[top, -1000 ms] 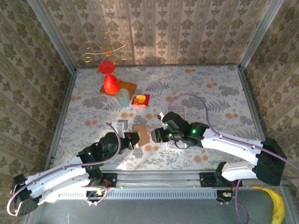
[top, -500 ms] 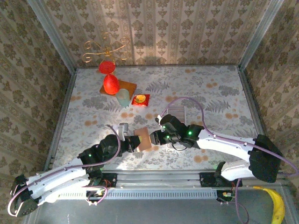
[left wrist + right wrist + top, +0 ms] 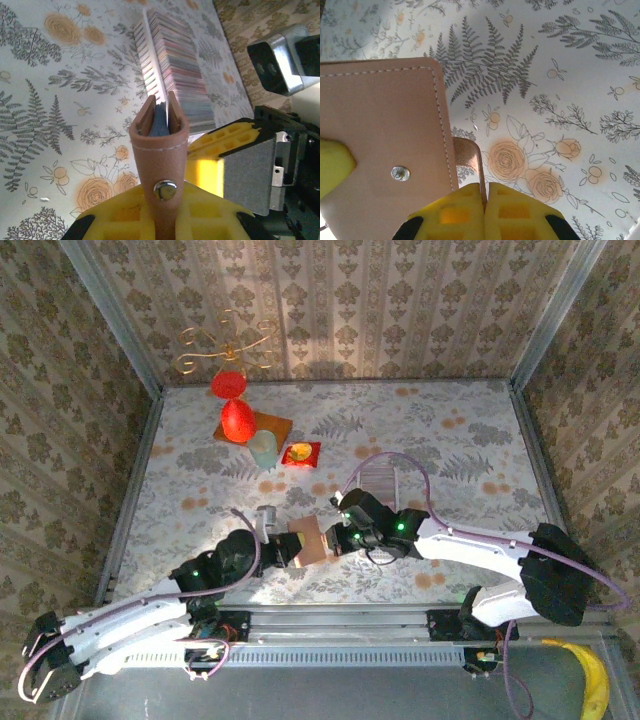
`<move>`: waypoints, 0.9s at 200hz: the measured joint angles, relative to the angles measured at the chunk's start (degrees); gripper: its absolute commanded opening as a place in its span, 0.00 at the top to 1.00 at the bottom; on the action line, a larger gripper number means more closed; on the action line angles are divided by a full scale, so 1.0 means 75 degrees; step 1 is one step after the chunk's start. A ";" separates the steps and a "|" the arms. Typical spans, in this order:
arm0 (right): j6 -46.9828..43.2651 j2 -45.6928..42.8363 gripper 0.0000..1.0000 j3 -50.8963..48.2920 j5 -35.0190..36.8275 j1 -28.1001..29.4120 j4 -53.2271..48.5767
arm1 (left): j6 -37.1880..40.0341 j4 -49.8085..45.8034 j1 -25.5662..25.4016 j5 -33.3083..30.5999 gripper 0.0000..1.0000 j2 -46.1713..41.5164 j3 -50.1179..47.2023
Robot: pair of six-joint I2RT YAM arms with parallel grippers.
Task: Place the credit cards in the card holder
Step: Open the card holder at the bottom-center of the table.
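Note:
The card holder's covers (image 3: pixel 390 120) are folded together in the robot's left gripper, so the right gripper should bring the strap (image 3: pixel 468 152) down and open the covers out before it puts cards in.
The card holder (image 3: pixel 305 539), a pinkish-tan wallet, is held above the table between the two arms. My left gripper (image 3: pixel 284 548) is shut on its spine. The left wrist view shows the card holder (image 3: pixel 159 150) edge-on, with a snap stud and blue-grey clear plastic (image 3: pixel 159 119) sleeves between its two leaves. My right gripper (image 3: pixel 335 537) is at its right side. In the right wrist view the right gripper (image 3: pixel 485 192) is shut on the thin tan strap (image 3: pixel 467 152) that sticks out beside the card holder's face (image 3: pixel 385 125).
A long clear ribbed tray (image 3: pixel 380 480) lies just behind the right gripper; it also appears in the left wrist view (image 3: pixel 175 65). At the back left are a red ornament (image 3: pixel 236 420), a pale cup (image 3: pixel 262 449), a small red dish (image 3: pixel 302 453) and a gold wire stand (image 3: pixel 225 348).
The right gripper has moved left to the card holder and shut on its strap. The left gripper still holds the card holder, which has shifted slightly toward the near edge.

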 measured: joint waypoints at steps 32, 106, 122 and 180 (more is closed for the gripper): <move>0.0201 -0.0003 1.00 -0.0361 0.0000 0.0207 0.0087 | -0.0175 0.0213 0.0000 0.0224 0.85 0.0848 0.0000; 0.0799 -0.0003 1.00 -0.0784 0.0000 0.0664 0.0178 | -0.0469 -0.0277 0.0000 -0.0079 0.42 0.2060 0.0015; 0.0866 -0.0020 1.00 -0.0784 0.0000 0.0720 0.0227 | -0.0469 -0.0580 0.0000 -0.0283 0.35 0.1961 0.0020; 0.0962 -0.0204 1.00 -0.0731 0.0000 0.0836 0.0501 | -0.0286 -0.1276 0.0000 -0.0694 0.19 0.1311 0.0396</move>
